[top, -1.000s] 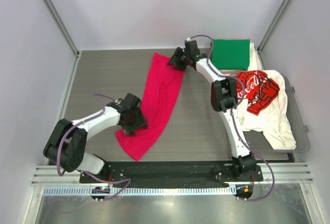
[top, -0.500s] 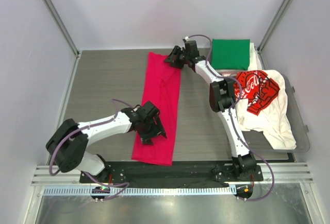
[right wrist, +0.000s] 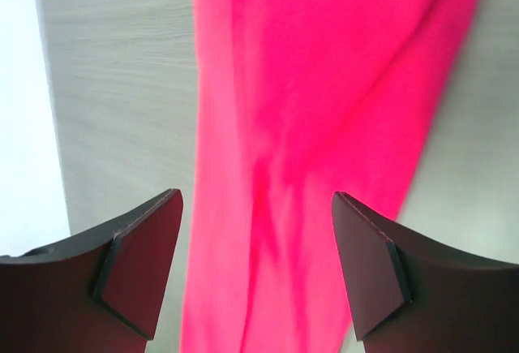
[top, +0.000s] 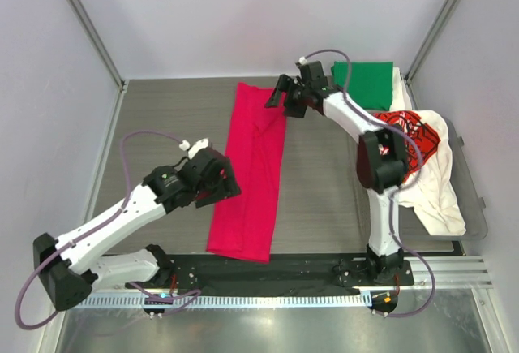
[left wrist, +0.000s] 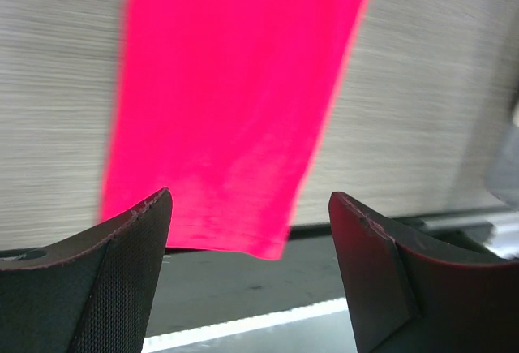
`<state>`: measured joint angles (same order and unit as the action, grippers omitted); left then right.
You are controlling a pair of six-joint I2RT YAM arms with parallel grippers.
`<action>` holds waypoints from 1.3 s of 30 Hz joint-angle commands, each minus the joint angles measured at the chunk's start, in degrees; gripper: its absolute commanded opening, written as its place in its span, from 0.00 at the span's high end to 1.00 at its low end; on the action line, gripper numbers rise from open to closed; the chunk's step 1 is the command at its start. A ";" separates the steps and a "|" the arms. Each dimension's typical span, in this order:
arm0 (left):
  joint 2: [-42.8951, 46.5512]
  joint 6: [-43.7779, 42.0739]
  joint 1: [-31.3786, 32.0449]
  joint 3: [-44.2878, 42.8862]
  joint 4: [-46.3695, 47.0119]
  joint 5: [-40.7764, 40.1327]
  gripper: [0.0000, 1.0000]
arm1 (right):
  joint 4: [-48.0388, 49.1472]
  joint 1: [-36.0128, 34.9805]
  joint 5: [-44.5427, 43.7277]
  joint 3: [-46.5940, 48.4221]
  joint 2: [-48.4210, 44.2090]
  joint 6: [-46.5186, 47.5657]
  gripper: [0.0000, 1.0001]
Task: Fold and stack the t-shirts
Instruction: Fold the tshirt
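Observation:
The magenta-red strip (top: 253,178) lies flat and long, with a few creases. I expect its near end (top: 239,251) to turn over flat when I fold it, and the strip's far end won't stay where it is by the time the cloth is a short block.
A magenta-red t-shirt (top: 253,170) lies folded into a long strip from the table's far edge down to its near edge. My left gripper (top: 220,182) hovers at the strip's left side near its lower half, open and empty; its wrist view shows the red strip's near end (left wrist: 235,109) ahead of the fingers. My right gripper (top: 284,97) stands open above the strip's far right corner, the red cloth (right wrist: 324,126) below it untouched. A folded green t-shirt (top: 362,83) lies at the back right. The white printed t-shirt (top: 409,158) lies rumpled on the right.
A grey tray (top: 474,199) at the right edge holds the white tee and pale cloth under it. The black mounting rail (top: 268,268) runs along the near edge just below the red strip. Enclosure walls stand on three sides.
Both grippers have opened and let go of the red t-shirt, now a straight strip. The left arm lifted and pulled back left; the right gripper rose slightly off the far end.

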<state>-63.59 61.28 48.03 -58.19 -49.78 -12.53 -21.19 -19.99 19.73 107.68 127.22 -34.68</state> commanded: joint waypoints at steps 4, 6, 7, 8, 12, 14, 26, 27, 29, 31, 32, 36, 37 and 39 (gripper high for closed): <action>8.12 -0.99 -4.78 10.62 -2.27 -3.11 0.21 | -4.10 -8.12 -12.94 -33.46 -31.65 -3.54 0.21; 10.85 -0.11 -5.23 13.01 -0.85 -2.23 0.21 | -4.48 -14.62 -16.90 -42.16 -40.61 -7.41 0.25; 11.55 0.07 -5.31 14.76 -0.24 -2.06 0.21 | -4.56 -16.90 -18.31 -49.94 -43.26 -11.43 0.27; 12.17 0.25 -5.32 15.47 0.03 -2.14 0.21 | -4.47 -19.27 -19.45 -53.68 -45.63 -13.82 0.29; 14.98 1.91 -5.49 19.16 0.38 -1.53 0.22 | 0.70 -32.17 -21.13 -68.02 -55.04 -25.42 0.38; 15.95 3.32 -5.40 21.71 1.52 -0.65 0.23 | 3.69 -36.77 -21.83 -71.37 -55.50 -30.51 0.39; 23.76 8.68 -5.32 32.96 4.52 6.64 0.30 | 11.96 -52.52 -25.52 -69.88 -43.72 -38.09 0.48; 24.47 8.86 -5.32 33.58 4.60 6.73 0.30 | 11.96 -52.61 -25.61 -69.89 -43.55 -38.45 0.51; 25.88 9.47 -5.32 35.42 4.69 7.08 0.31 | 11.87 -52.87 -25.96 -70.24 -43.46 -38.97 0.56; 27.38 10.09 -5.32 36.65 5.83 8.05 0.32 | 11.61 -52.96 -26.40 -70.85 -43.90 -39.33 0.65; 27.73 10.27 -5.32 37.36 6.36 8.49 0.33 | 11.35 -52.96 -26.58 -71.03 -44.16 -39.41 0.67; 28.26 10.44 -5.32 40.08 9.52 10.95 0.40 | 10.47 -52.96 -27.54 -71.99 -45.57 -39.77 0.84; 28.35 10.53 -5.23 40.35 9.79 11.47 0.42 | 10.29 -52.96 -27.64 -72.34 -45.92 -39.77 0.86; 28.26 10.62 -5.05 40.88 10.31 11.92 0.47 | 10.12 -53.05 -27.72 -72.52 -46.09 -39.86 0.88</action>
<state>-35.68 71.00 42.94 -17.91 -43.09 -2.81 -10.31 -72.66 -5.08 35.75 82.98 -73.63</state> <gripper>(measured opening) 0.540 0.129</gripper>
